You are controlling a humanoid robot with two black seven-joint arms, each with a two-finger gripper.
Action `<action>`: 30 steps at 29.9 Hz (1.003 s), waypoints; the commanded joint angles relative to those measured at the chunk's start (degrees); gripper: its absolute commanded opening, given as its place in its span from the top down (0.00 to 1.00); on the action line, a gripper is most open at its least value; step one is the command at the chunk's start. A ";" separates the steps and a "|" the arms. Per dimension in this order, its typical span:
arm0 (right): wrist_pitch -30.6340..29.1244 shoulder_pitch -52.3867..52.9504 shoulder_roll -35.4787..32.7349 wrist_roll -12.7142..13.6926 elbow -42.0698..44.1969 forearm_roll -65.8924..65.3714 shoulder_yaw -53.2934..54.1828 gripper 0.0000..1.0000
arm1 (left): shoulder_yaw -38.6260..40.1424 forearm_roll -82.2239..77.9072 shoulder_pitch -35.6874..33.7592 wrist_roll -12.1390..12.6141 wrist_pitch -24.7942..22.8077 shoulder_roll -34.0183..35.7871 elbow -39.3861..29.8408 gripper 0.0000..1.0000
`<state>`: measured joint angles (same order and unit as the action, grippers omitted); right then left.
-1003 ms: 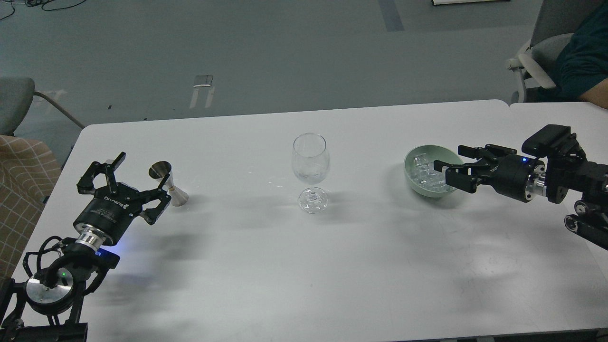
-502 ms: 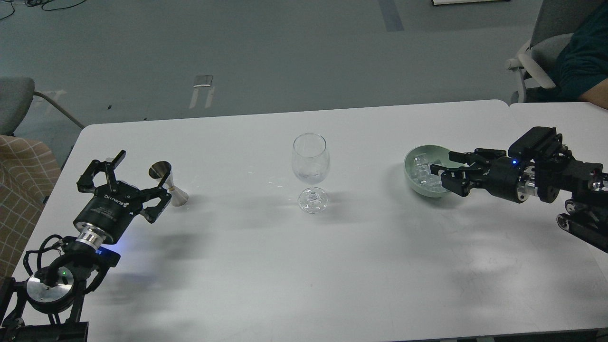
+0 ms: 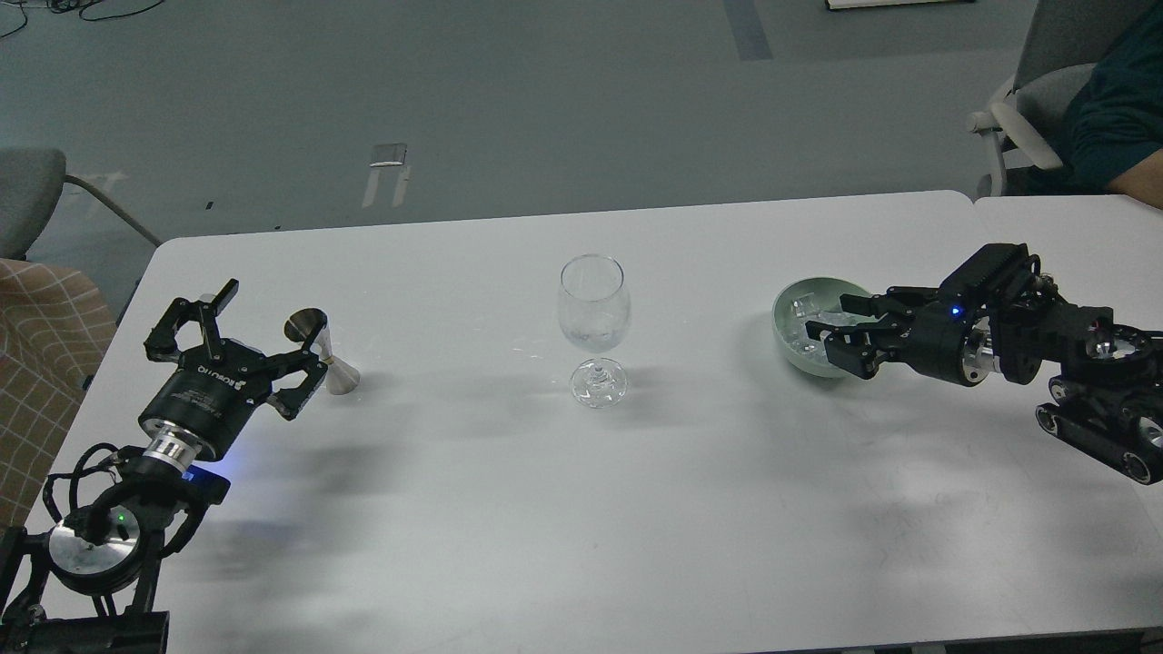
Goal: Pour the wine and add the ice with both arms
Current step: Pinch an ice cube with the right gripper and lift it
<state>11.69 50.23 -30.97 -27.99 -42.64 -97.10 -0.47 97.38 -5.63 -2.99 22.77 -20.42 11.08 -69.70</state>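
The ice cube should come loose when I lift it, and the others should stay in the bowl, because separate edges show at odd angles.
A clear stemmed wine glass stands upright at the middle of the white table. A silver double-ended jigger stands at the left. My left gripper is open, its fingers spread just left of the jigger, not touching it. A pale green bowl at the right holds several clear ice cubes. My right gripper is open, its fingers reaching over the bowl's right rim into the ice. No cube shows between the fingers.
A grey chair with a person in a dark teal sleeve is at the back right. Another grey chair and a checked cloth are at the left edge.
My right gripper has moved left and lower, from beside the bowl's rim to over the ice. My left gripper has shifted slightly up towards the jigger.
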 commanded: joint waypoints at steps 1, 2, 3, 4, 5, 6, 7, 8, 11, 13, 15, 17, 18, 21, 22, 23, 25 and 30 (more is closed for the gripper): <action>0.00 0.83 0.29 -0.01 0.28 -0.02 -1.63 0.40 | 0.17 0.01 0.00 0.08 0.03 0.08 -0.08 0.02; 0.00 1.01 0.29 -0.01 0.37 -0.02 -1.98 0.41 | 0.17 0.01 0.00 0.08 0.03 0.17 -0.08 0.02; 0.00 1.27 0.29 -0.01 0.72 -0.02 -2.42 0.41 | 0.17 0.01 0.00 0.08 0.03 0.17 -0.08 0.02; 0.00 1.27 0.29 -0.01 0.89 -0.02 -2.51 0.41 | 0.17 0.01 0.00 0.08 0.03 0.17 -0.08 0.02; 0.00 1.36 0.38 -0.01 1.16 -0.02 -2.52 0.41 | 0.17 -0.08 0.00 0.08 0.03 0.17 -0.08 0.02; 0.00 1.36 0.47 -0.01 1.33 -0.02 -2.60 0.42 | 0.17 0.00 0.00 0.08 0.03 0.08 -0.08 0.02; 0.00 1.36 0.56 -0.01 1.33 -0.02 -2.60 0.42 | 0.17 0.01 0.00 0.08 0.03 0.08 -0.08 0.02; 0.00 1.45 0.73 -0.01 1.51 -0.02 -2.60 0.43 | 0.17 0.01 0.00 0.08 0.03 0.08 -0.08 0.02; 0.00 1.45 0.82 -0.01 2.03 -0.02 -2.69 0.44 | 0.17 0.01 0.00 0.08 0.03 0.17 -0.08 0.02; 0.00 1.45 0.91 -0.01 2.04 -0.02 -2.78 0.48 | 0.17 0.01 0.00 0.08 0.03 0.17 -0.08 0.02; 0.00 1.36 0.91 -0.01 2.04 -0.02 -2.78 0.52 | 0.26 0.00 0.00 0.08 0.03 0.17 -0.08 0.02; 0.00 1.36 1.17 -0.01 2.04 -0.02 -2.78 0.56 | 0.52 0.01 0.00 0.08 0.03 0.17 -0.08 0.02; 0.00 1.36 1.17 -0.01 2.04 -0.02 -2.87 0.58 | 0.53 -0.08 0.00 0.08 0.03 0.17 -0.08 0.02; 0.00 1.54 1.17 -0.01 2.04 -0.02 -3.57 0.61 | 0.53 -0.08 0.00 0.08 0.03 0.26 -0.08 0.02; 0.00 1.54 1.17 -0.01 2.04 -0.02 -3.74 0.62 | 0.61 0.00 0.00 0.08 0.03 0.26 -0.08 0.02; 0.00 1.62 1.26 -0.01 2.04 -0.02 -3.83 0.62 | 0.61 0.01 0.00 0.08 0.03 0.26 -0.08 0.02; 0.00 1.62 1.17 -0.01 2.04 -0.02 -3.83 0.63 | 0.96 0.01 0.00 0.08 -0.06 0.26 -0.08 0.02; -0.08 1.80 1.17 -0.01 1.86 -0.02 -3.92 0.72 | 1.32 0.01 0.00 0.17 -0.06 0.26 -0.08 0.02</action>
<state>11.69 51.95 -29.73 -28.01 -40.69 -97.12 -4.39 98.58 -5.66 -2.99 22.85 -20.41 11.34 -69.79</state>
